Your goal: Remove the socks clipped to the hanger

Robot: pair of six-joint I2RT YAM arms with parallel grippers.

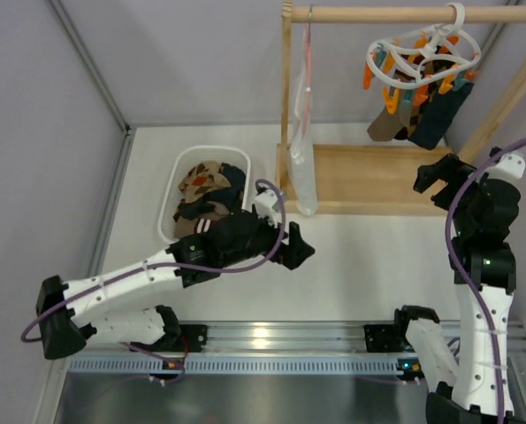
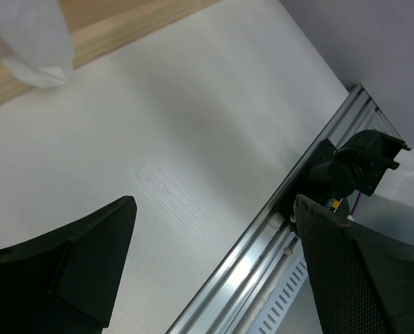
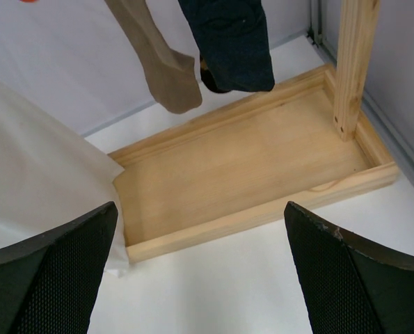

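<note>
The navy sock [image 1: 444, 111] hangs far from my left gripper, so next my right gripper pulls the sock's toe [image 1: 426, 139] over before my left gripper takes it.
The white oval hanger [image 1: 419, 55] with orange and teal clips hangs from the wooden rod at the top right. A taupe sock [image 1: 388, 121] and a dark navy sock [image 1: 439, 115] hang clipped under it. Both show in the right wrist view, the taupe sock [image 3: 161, 66] left of the navy sock [image 3: 236, 42]. My right gripper [image 1: 435, 179] is open and empty, below the socks and apart from them; its own view [image 3: 207, 278] shows the jaws wide apart. My left gripper [image 1: 300, 252] is open and empty over the table's middle [image 2: 213, 271].
A white basket [image 1: 170, 199] left of the rack holds an argyle sock [image 1: 205, 181] and other socks. A white cloth bag [image 1: 302, 168] and a pink wire hanger [image 1: 308, 62] hang at the rod's left end. The wooden rack base [image 3: 262, 174] lies under the socks.
</note>
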